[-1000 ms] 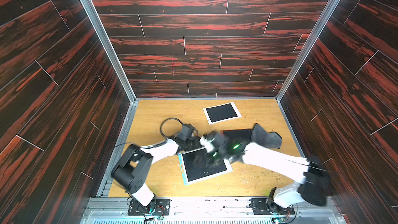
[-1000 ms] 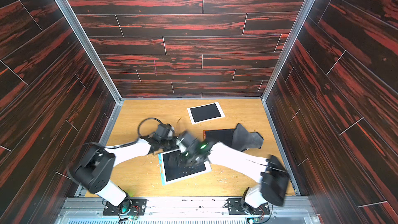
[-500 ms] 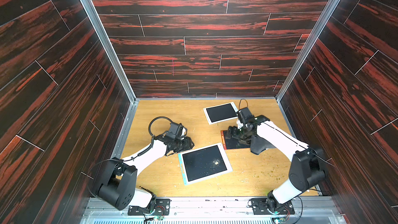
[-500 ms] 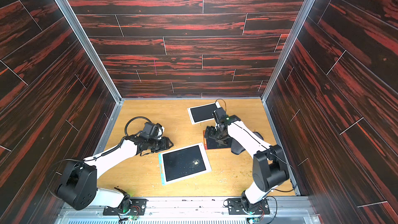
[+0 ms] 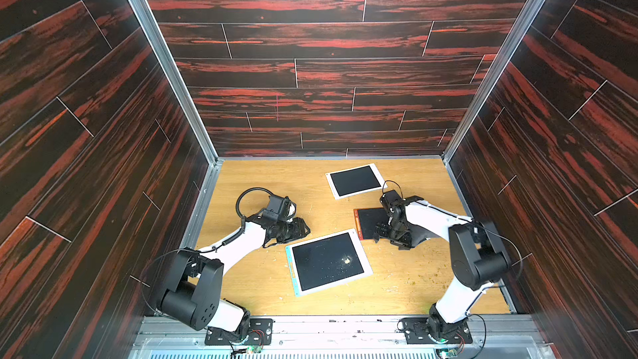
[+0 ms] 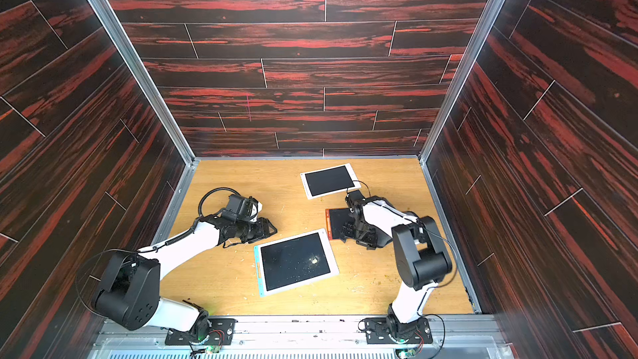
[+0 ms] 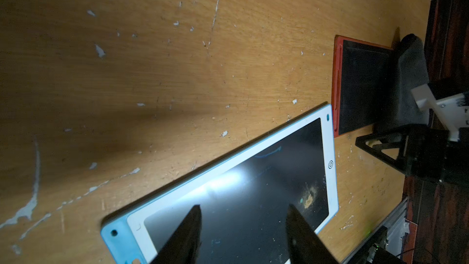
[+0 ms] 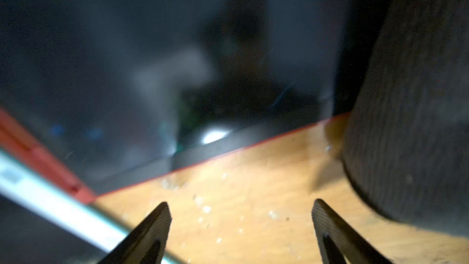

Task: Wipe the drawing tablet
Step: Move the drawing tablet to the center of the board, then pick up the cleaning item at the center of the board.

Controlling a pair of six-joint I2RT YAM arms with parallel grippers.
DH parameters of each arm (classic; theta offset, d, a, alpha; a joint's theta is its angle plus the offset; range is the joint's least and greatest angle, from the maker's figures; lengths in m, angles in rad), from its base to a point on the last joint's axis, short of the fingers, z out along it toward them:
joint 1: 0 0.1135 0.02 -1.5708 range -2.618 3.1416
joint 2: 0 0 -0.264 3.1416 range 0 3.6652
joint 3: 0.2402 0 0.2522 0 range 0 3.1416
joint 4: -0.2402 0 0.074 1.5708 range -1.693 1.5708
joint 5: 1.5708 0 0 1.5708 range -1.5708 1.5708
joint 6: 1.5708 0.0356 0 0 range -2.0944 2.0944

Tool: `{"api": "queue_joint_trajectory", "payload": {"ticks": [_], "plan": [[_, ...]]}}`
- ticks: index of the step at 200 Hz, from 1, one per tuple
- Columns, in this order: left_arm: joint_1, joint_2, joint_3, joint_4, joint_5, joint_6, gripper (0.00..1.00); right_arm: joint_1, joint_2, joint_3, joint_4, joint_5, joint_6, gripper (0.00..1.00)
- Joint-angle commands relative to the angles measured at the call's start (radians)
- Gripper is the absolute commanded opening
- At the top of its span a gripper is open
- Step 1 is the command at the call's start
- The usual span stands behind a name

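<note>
The dark grey cloth's rounded edge laps limply over the rim (image 8: 350,122) of the red-framed tablet. I expect the cloth (image 5: 421,234) to double up into thick folds when I lift it.
The drawing tablet (image 5: 321,265) (image 6: 290,265) has a blue and white frame and lies near the table's front middle. Its black screen carries crumbs and a pale smear (image 7: 309,195). My left gripper (image 5: 303,231) (image 7: 243,206) is open and empty, low by the tablet's far left corner. A dark grey cloth (image 5: 422,240) (image 8: 406,97) lies at the right, partly under my right arm. My right gripper (image 5: 386,234) (image 8: 241,201) is open over bare wood, between the cloth and a red-framed tablet (image 5: 367,221) (image 8: 127,59), holding nothing.
A white-framed tablet (image 5: 355,181) lies at the back. The red-framed one sits just behind the dirty tablet's right corner. Crumbs dot the wooden table (image 5: 262,281) at front right (image 5: 414,281). Dark panelled walls close in on three sides.
My right arm has pulled back from over the blue-framed tablet to the red-framed tablet and the cloth. My left gripper has drawn slightly away from the tablet's corner.
</note>
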Motion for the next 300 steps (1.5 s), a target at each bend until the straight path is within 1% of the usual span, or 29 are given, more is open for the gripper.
{"api": "queue_joint_trajectory", "payload": {"ticks": [1, 41, 83, 97, 111, 122, 148, 159, 175, 189, 200, 218, 243, 258, 274, 300], "plan": [[0.019, -0.003, -0.005, 0.006, 0.02, 0.018, 0.54, -0.007, 0.083, 0.089, -0.019, 0.066, 0.0, 0.89], [0.05, 0.003, -0.023, 0.017, 0.037, 0.022, 0.54, -0.005, 0.222, 0.25, -0.035, 0.068, -0.015, 0.89], [0.075, -0.003, -0.031, 0.023, 0.049, 0.021, 0.54, -0.001, 0.357, 0.473, -0.08, 0.071, -0.051, 0.89], [0.08, -0.006, -0.031, 0.023, 0.049, 0.021, 0.54, 0.0, 0.378, 0.519, -0.081, 0.061, -0.067, 0.89], [0.084, -0.009, -0.031, 0.024, 0.049, 0.019, 0.54, 0.0, 0.364, 0.532, -0.054, 0.027, -0.092, 0.89], [0.087, -0.011, -0.031, 0.022, 0.049, 0.019, 0.54, -0.001, 0.33, 0.521, -0.022, 0.02, -0.108, 0.89], [0.089, -0.005, -0.03, 0.025, 0.051, 0.018, 0.54, -0.028, 0.234, 0.495, -0.015, 0.076, -0.106, 0.89], [0.09, -0.001, -0.031, 0.025, 0.051, 0.017, 0.54, -0.064, 0.175, 0.453, -0.006, 0.079, -0.086, 0.9], [0.089, -0.002, -0.042, 0.031, 0.052, 0.012, 0.54, -0.127, 0.066, 0.363, 0.027, 0.07, -0.052, 0.94], [0.089, -0.009, -0.051, 0.04, 0.053, 0.004, 0.54, -0.187, -0.005, 0.299, 0.019, 0.098, -0.016, 0.98], [0.09, -0.015, -0.055, 0.043, 0.053, -0.001, 0.54, -0.232, -0.032, 0.265, -0.012, 0.136, 0.016, 0.99], [0.089, -0.015, -0.052, 0.047, 0.06, -0.007, 0.54, -0.303, -0.046, 0.214, -0.045, 0.186, 0.061, 0.99], [0.089, 0.008, -0.026, 0.031, 0.077, -0.017, 0.54, -0.366, -0.048, 0.134, -0.012, 0.174, 0.084, 0.99], [0.089, 0.019, -0.008, 0.019, 0.082, -0.023, 0.54, -0.373, -0.032, 0.091, 0.046, 0.173, 0.072, 0.98], [0.089, 0.019, 0.005, 0.001, 0.067, -0.027, 0.54, -0.373, 0.024, 0.084, 0.07, 0.156, 0.065, 0.97], [0.089, 0.021, 0.028, -0.063, 0.044, -0.018, 0.54, -0.374, 0.107, 0.068, 0.122, 0.066, 0.069, 0.96]]}}
